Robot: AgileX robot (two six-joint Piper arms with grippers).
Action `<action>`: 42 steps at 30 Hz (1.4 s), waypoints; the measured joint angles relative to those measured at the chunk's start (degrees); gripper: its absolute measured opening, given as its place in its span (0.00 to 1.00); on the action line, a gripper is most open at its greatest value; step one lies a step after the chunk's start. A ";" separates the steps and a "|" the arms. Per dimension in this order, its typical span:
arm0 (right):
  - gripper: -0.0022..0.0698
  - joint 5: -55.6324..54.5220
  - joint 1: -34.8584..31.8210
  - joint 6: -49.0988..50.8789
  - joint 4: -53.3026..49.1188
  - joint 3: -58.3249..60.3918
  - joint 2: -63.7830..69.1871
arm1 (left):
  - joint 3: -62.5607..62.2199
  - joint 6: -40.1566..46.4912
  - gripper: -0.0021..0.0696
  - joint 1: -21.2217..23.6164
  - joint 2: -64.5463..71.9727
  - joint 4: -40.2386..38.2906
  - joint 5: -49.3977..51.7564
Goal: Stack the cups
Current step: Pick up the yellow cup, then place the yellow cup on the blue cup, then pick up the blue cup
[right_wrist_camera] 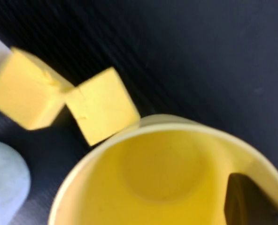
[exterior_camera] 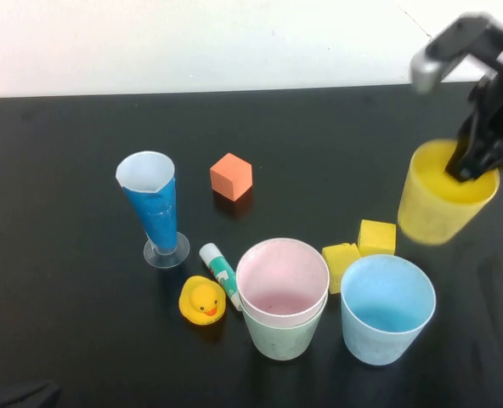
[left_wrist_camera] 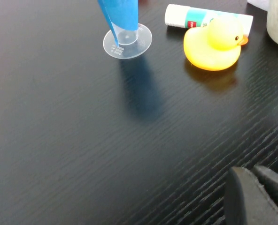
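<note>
The yellow cup (exterior_camera: pixel 428 208) hangs tilted by the light blue cup, so next my right gripper moves it above the light blue cup's opening (exterior_camera: pixel 388 295) and sets it straight before lowering.
The yellow cup (exterior_camera: pixel 438 212) hangs tilted above the table at the right, and my right gripper (exterior_camera: pixel 472 166) is shut on its rim. One finger (right_wrist_camera: pixel 247 201) reaches down inside the cup (right_wrist_camera: pixel 153 178). The pink cup (exterior_camera: pixel 283 285) sits nested in the green cup (exterior_camera: pixel 281 336) at the front centre. To their right, the light blue cup (exterior_camera: pixel 386 314) stands upright by itself. My left gripper (exterior_camera: pixel 14 395) rests low at the front left corner, shut and empty, its fingers (left_wrist_camera: pixel 256 197) together over bare table.
A tall blue glass (exterior_camera: pixel 154 204) on a clear foot stands at the left. An orange cube (exterior_camera: pixel 231 176) lies behind the cups. Two yellow cubes (exterior_camera: pixel 376 236) lie between the blue and yellow cups. A rubber duck (exterior_camera: pixel 202 301) and a glue stick (exterior_camera: pixel 220 270) lie left of the green cup.
</note>
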 joint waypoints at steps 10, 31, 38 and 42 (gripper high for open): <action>0.06 0.84 5.84 -2.36 6.11 0.25 -20.12 | 0.00 0.00 0.03 0.00 0.00 0.00 0.00; 0.06 0.93 16.64 2.14 -1.95 11.21 -15.88 | 0.04 0.00 0.03 0.00 0.00 -0.67 -1.20; 0.14 0.83 16.64 2.14 -1.95 11.21 -12.68 | 0.04 0.00 0.03 0.00 -0.04 -0.90 -1.03; 0.30 0.83 16.64 2.14 -1.95 11.21 -10.57 | 0.04 0.00 0.03 0.00 -0.04 -0.90 -0.93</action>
